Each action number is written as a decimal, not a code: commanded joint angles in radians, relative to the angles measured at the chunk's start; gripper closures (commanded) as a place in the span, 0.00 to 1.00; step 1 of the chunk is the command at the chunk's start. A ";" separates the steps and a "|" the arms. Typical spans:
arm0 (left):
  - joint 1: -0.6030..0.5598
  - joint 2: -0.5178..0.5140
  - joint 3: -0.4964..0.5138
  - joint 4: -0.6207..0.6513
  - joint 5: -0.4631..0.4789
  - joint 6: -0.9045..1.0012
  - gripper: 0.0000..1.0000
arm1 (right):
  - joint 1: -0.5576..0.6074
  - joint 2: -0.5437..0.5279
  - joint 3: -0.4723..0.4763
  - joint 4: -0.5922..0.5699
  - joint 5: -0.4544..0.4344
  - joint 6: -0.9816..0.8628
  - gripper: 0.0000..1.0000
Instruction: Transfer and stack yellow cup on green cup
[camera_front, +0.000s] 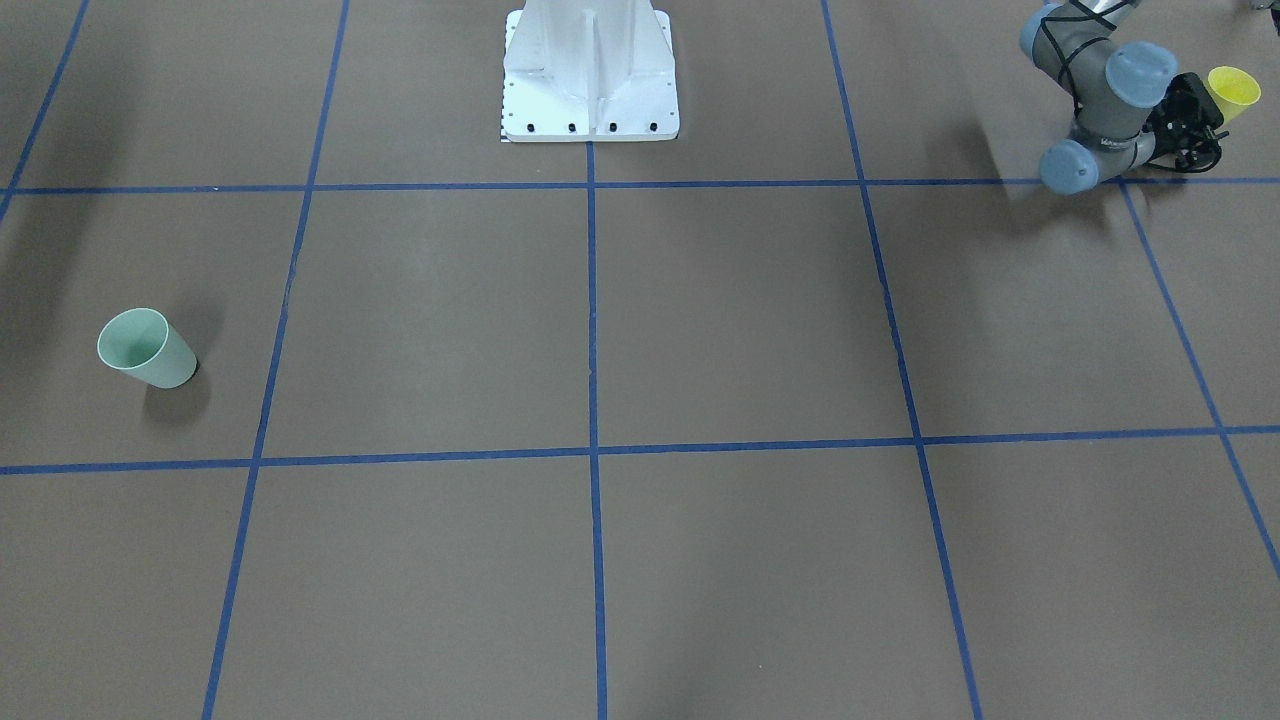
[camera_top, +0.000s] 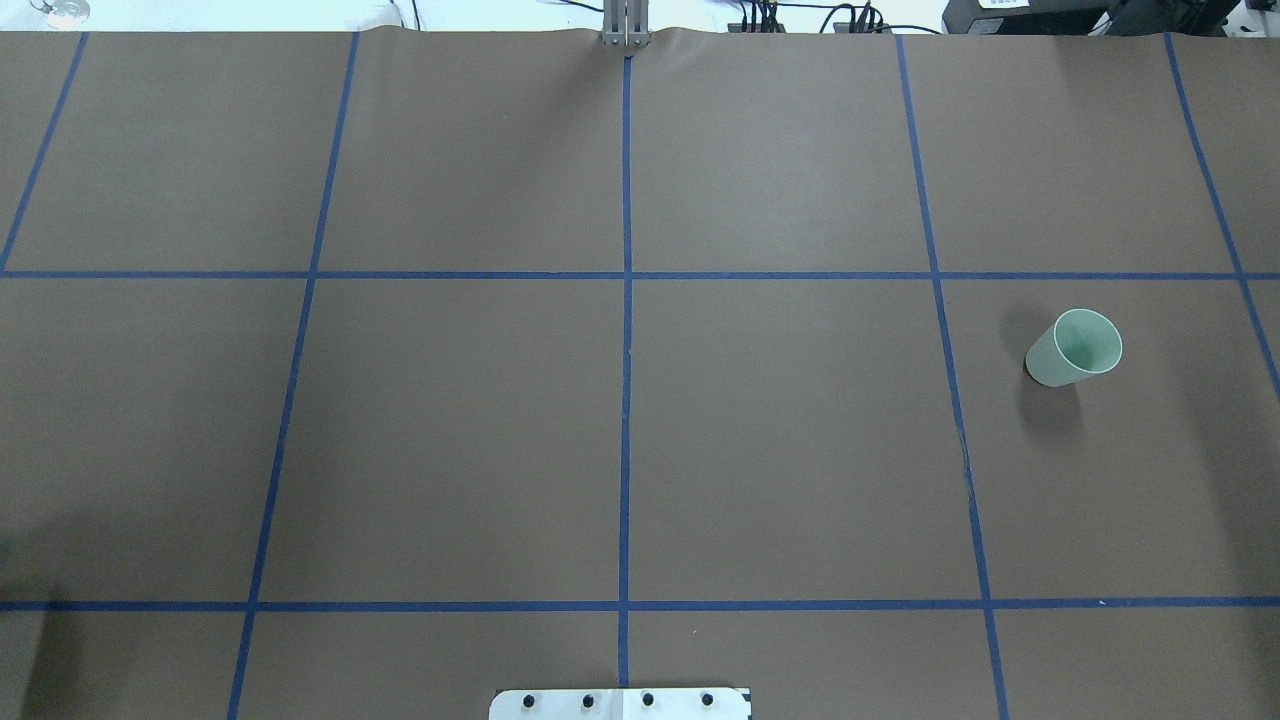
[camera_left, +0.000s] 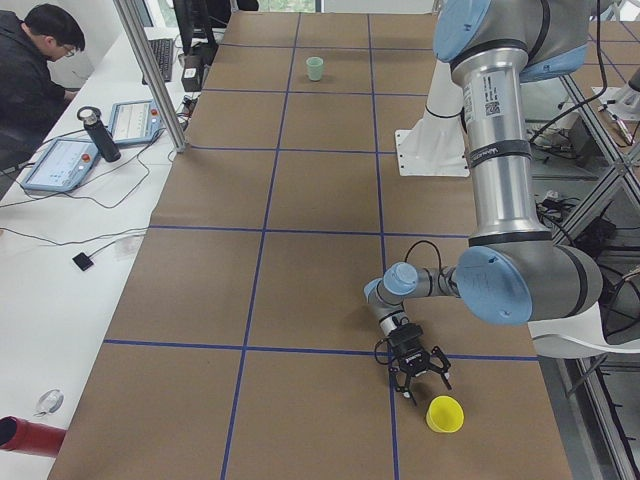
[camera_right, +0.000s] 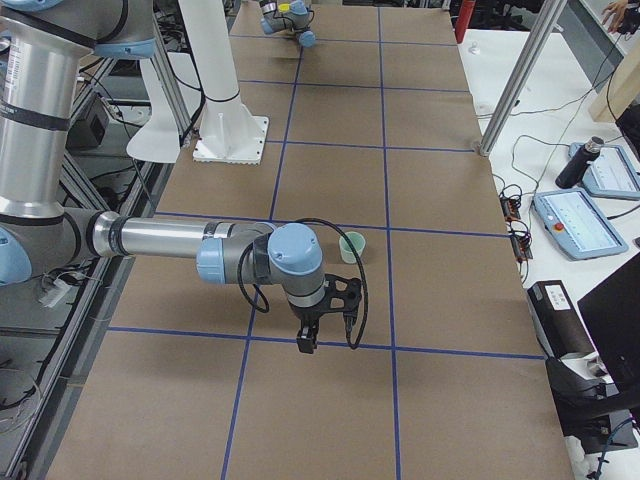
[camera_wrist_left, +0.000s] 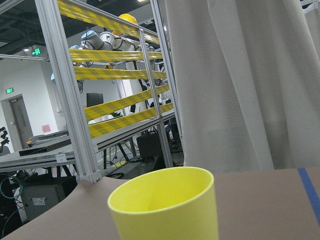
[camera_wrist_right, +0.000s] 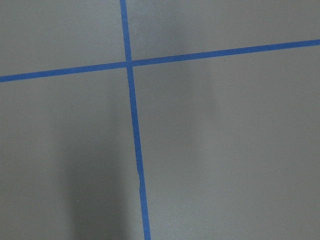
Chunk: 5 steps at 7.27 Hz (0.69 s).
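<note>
I should expect the yellow cup (camera_front: 1231, 96) to be empty when I lift it, because its opening shows only plain yellow inside (camera_wrist_left: 161, 191).
The yellow cup (camera_front: 1232, 90) stands upright near the table's corner on my left side, also in the exterior left view (camera_left: 445, 413); it fills the lower left wrist view (camera_wrist_left: 165, 205). My left gripper (camera_front: 1200, 125) lies low just beside it, fingers spread and open, not around the cup (camera_left: 420, 378). The green cup (camera_front: 147, 348) stands upright on my right side, also in the overhead view (camera_top: 1073, 348). My right gripper (camera_right: 305, 342) shows only in the exterior right view, pointing down a little short of the green cup (camera_right: 351, 246); it is open.
The robot's white base plate (camera_front: 590, 100) is at the table's middle edge. Blue tape lines (camera_top: 627, 400) divide the brown table into squares. An operator (camera_left: 30, 70) sits at a side desk with tablets and a bottle (camera_left: 100, 135).
</note>
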 joint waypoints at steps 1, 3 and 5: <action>0.000 0.016 0.032 -0.023 0.016 -0.001 0.00 | 0.000 0.000 0.000 0.000 0.000 0.000 0.01; 0.002 0.024 0.032 -0.035 0.018 -0.001 0.00 | 0.000 0.000 0.000 0.000 0.000 0.000 0.01; 0.005 0.024 0.037 -0.035 0.024 -0.002 0.00 | 0.000 0.000 0.000 0.000 -0.002 0.001 0.01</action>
